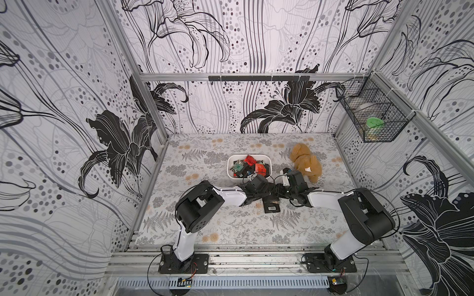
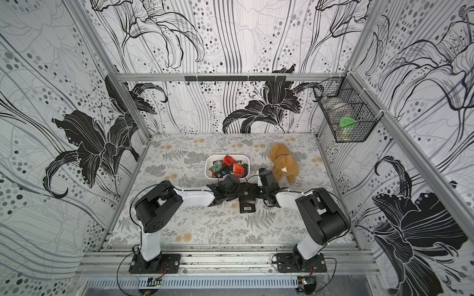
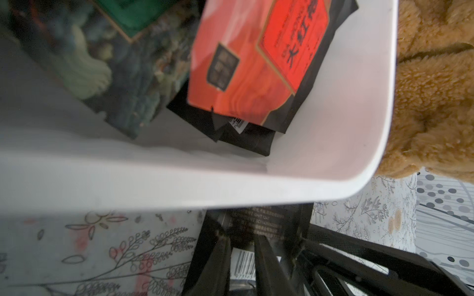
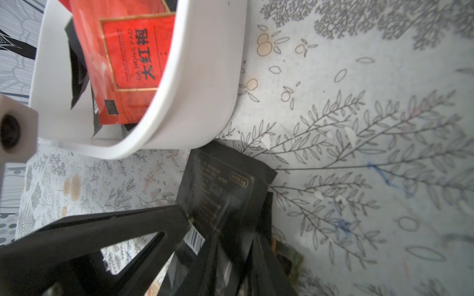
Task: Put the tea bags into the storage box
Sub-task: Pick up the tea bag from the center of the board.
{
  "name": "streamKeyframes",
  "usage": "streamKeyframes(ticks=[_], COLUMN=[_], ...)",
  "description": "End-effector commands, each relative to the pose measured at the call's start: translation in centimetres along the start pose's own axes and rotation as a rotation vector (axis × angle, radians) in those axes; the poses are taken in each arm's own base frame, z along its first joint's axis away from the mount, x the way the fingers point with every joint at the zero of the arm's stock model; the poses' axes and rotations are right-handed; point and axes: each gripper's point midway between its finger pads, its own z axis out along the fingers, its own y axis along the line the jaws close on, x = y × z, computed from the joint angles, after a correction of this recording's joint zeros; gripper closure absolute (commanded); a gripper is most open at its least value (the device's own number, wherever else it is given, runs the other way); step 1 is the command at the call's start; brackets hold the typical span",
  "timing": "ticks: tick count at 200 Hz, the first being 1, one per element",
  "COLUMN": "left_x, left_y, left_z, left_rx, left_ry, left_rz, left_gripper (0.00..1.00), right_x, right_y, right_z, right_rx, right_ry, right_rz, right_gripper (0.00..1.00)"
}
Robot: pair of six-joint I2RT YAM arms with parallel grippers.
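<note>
The robot's right gripper is still part open at the black tea bag (image 4: 217, 194), so it should close on the bag before the left gripper backs away, and then lift the bag into the storage box (image 1: 249, 166).
The white storage box (image 1: 229, 167) (image 2: 206, 167) stands mid-table and holds several tea bags (image 1: 250, 166), one red-orange (image 3: 256, 64) (image 4: 133, 64). Both grippers meet just in front of its near wall. My left gripper (image 1: 266, 191) (image 3: 241, 238) is shut narrowly on a black tea bag (image 3: 264, 220) with a white barcode. My right gripper (image 1: 278, 192) (image 4: 238, 235) is still part open at the same black tea bag (image 4: 223, 184) on the opposite side. Another black tea bag (image 1: 272, 207) (image 2: 247, 205) lies flat on the table just in front of the grippers.
A tan plush toy (image 1: 306, 161) (image 2: 284, 162) sits right of the box, close to my right wrist. A black wire basket (image 1: 372, 112) hangs on the right wall. The table wears a floral cloth (image 1: 205, 220).
</note>
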Motion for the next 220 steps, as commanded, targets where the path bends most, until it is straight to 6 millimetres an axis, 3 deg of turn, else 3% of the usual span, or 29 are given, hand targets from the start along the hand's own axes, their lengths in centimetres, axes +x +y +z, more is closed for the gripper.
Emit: streamKeyframes(ticks=[1, 53, 100, 170, 196, 220], left_x=[0.1, 0.2, 0.2, 0.5, 0.1, -0.8], left_y=[1.1, 2.1, 1.7, 1.3, 0.6, 0.4], left_z=[0.5, -0.1, 0.0, -0.1, -1.4, -3.8], left_rx=[-0.030, -0.039, -0.039, -0.014, 0.008, 0.014], left_ry=[-0.009, -0.023, -0.009, 0.008, 0.004, -0.030], left_rz=[0.001, -0.002, 0.013, 0.001, 0.011, 0.009], left_gripper=[0.78, 0.78, 0.78, 0.78, 0.77, 0.77], right_x=[-0.4, -0.1, -0.1, 0.4, 0.2, -0.1], right_y=[0.4, 1.5, 2.2, 2.2, 2.0, 2.2], right_z=[0.1, 0.5, 0.5, 1.4, 1.0, 0.1], right_rx=[-0.017, -0.082, -0.131, -0.137, -0.119, -0.117], right_ry=[0.003, 0.023, 0.020, 0.059, 0.045, 0.027], right_rz=[-0.006, -0.006, -0.013, -0.017, -0.030, -0.030], right_gripper=[0.71, 0.71, 0.71, 0.89, 1.00, 1.00])
